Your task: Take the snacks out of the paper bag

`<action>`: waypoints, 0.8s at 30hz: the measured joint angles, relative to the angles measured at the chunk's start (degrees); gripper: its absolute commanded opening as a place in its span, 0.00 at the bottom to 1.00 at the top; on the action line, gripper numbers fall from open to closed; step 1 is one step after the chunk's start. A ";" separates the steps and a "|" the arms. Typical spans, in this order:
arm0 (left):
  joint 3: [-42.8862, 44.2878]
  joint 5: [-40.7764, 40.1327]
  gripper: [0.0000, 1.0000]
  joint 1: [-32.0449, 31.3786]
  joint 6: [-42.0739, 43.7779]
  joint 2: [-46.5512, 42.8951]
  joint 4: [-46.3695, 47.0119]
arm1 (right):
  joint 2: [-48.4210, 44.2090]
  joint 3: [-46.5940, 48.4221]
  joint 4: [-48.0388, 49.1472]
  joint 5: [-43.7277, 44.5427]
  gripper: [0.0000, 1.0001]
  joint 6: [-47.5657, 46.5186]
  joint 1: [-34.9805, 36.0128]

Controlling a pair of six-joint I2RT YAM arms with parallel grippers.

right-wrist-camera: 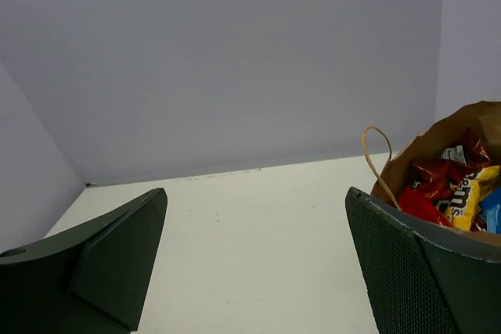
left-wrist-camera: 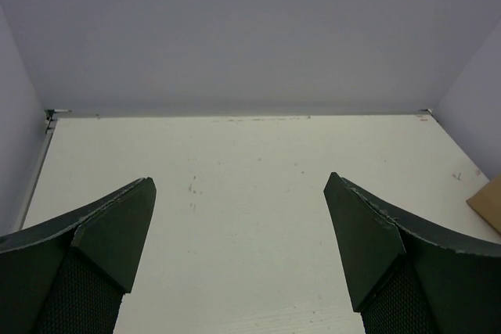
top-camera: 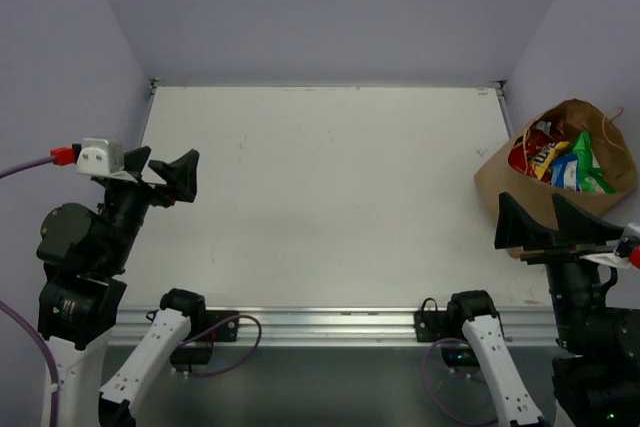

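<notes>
My open right gripper should go on moving to the paper bag's rim, which stands free toward the table's middle. It should close once its fingers are on both sides of that rim.
The brown paper bag stands upright at the table's right edge, its mouth facing up. Several snacks fill the mouth: red packets, a yellow one, a blue one and a green-and-white one. My right gripper is open and empty, just in front of the bag. In the right wrist view the bag and the snacks sit behind the right finger of that gripper. My left gripper is open and empty at the table's left edge; it also shows in the left wrist view.
The white table is boxed in by lilac walls at the back and both sides. A metal rail runs along the near edge. A loop handle stands up from the bag. One bag corner shows in the left wrist view.
</notes>
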 measured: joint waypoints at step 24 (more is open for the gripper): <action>-3.78 10.27 1.00 0.00 -1.27 6.29 0.26 | 37.09 -0.22 -1.49 18.27 0.99 1.07 -9.57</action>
